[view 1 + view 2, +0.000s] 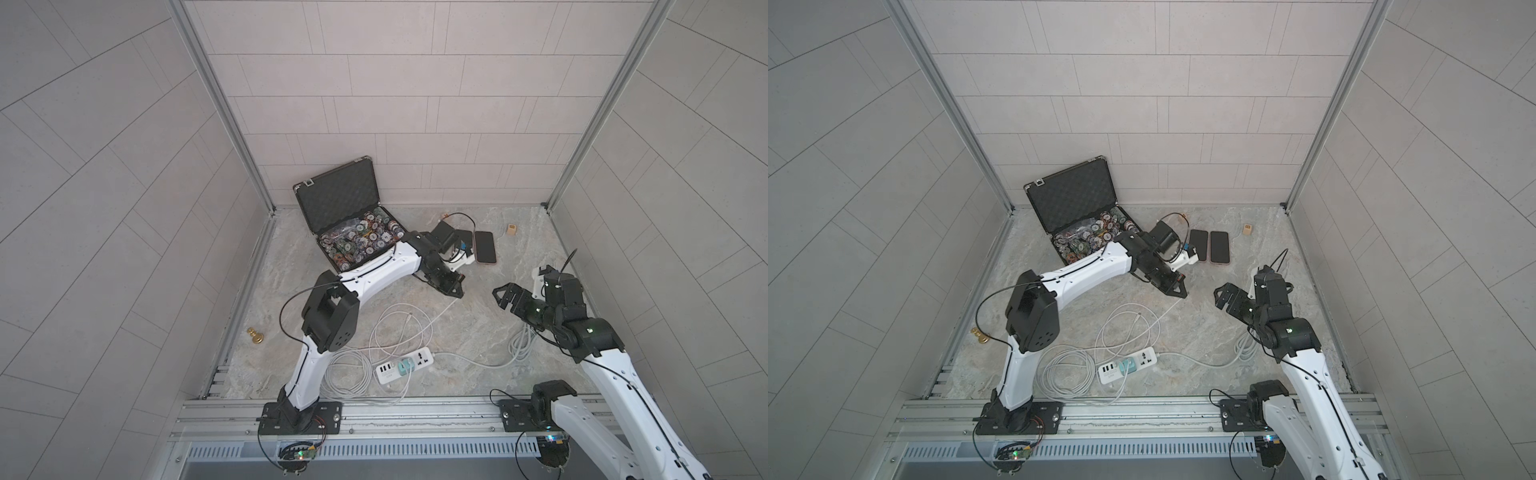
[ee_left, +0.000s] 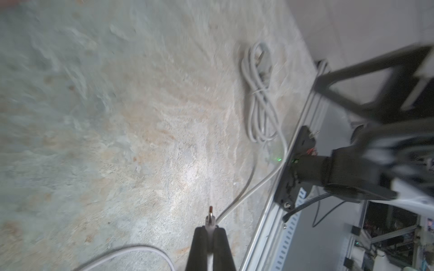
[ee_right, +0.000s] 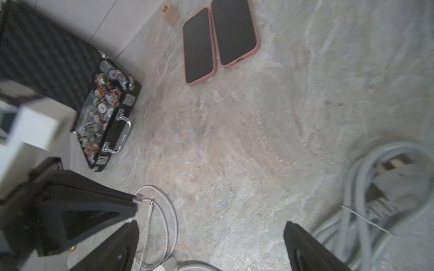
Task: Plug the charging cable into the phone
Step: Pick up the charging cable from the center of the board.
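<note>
The robot's left gripper is holding the plug while the phone lies loose (image 1: 1198, 244), so the right gripper should take over the plug (image 2: 210, 214) to free the left gripper for the phone.
Two dark-screened phones in pink cases lie side by side at the back of the table, phone (image 1: 1199, 245) next to phone (image 1: 1219, 247); the right wrist view shows both, phone (image 3: 199, 47) and phone (image 3: 234, 32). My left gripper (image 1: 455, 291) (image 2: 209, 228) is shut on the plug (image 2: 210, 214) of the white charging cable (image 1: 440, 311), whose metal tip sticks out past the fingertips. It hovers in front of the phones, apart from them. My right gripper (image 1: 505, 297) (image 3: 210, 225) stands open and holds nothing, to the right of the left gripper.
An open black case (image 1: 345, 199) of poker chips stands at the back left. A white power strip (image 1: 405, 365) and loops of white cable (image 1: 349, 374) lie near the front. A grey cable coil (image 1: 521, 345) lies under the right arm. A brass pawn (image 1: 254, 336) and a wooden block (image 1: 512, 230) lie apart.
</note>
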Controlling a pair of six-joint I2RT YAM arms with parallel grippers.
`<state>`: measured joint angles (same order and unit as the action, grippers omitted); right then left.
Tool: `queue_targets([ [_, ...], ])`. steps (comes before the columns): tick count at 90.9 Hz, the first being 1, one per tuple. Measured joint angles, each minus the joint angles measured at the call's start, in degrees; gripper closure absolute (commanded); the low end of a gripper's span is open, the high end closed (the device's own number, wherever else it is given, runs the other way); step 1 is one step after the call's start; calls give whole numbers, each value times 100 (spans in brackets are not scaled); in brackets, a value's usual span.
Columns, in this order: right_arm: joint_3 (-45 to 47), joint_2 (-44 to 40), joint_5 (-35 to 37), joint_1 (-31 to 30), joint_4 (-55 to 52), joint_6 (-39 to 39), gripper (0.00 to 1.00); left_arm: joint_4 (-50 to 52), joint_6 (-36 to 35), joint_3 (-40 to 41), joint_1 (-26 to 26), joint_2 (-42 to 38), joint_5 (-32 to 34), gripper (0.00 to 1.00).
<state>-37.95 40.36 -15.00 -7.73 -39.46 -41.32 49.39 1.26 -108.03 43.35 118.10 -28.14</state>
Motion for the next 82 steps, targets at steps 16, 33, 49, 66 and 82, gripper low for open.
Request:
queue_targets([
  [16,1130,-337,-1556,-59,1676,-426,18,-81,422,-37,-601,-365,-538,96],
  [33,1377,-293,-1519,-800,3049,-1034,31,-302,994,-31,-726,-348,-798,94],
  [49,1231,-74,33,-2186,3464,-1475,39,-369,1305,-31,-706,-260,-551,94],
  [66,826,678,1574,-3095,3488,-1812,45,-393,1528,-28,-697,-151,-299,94],
  [82,264,1486,2280,-3189,3296,-2149,46,-496,1738,50,-697,-149,-227,93],
])
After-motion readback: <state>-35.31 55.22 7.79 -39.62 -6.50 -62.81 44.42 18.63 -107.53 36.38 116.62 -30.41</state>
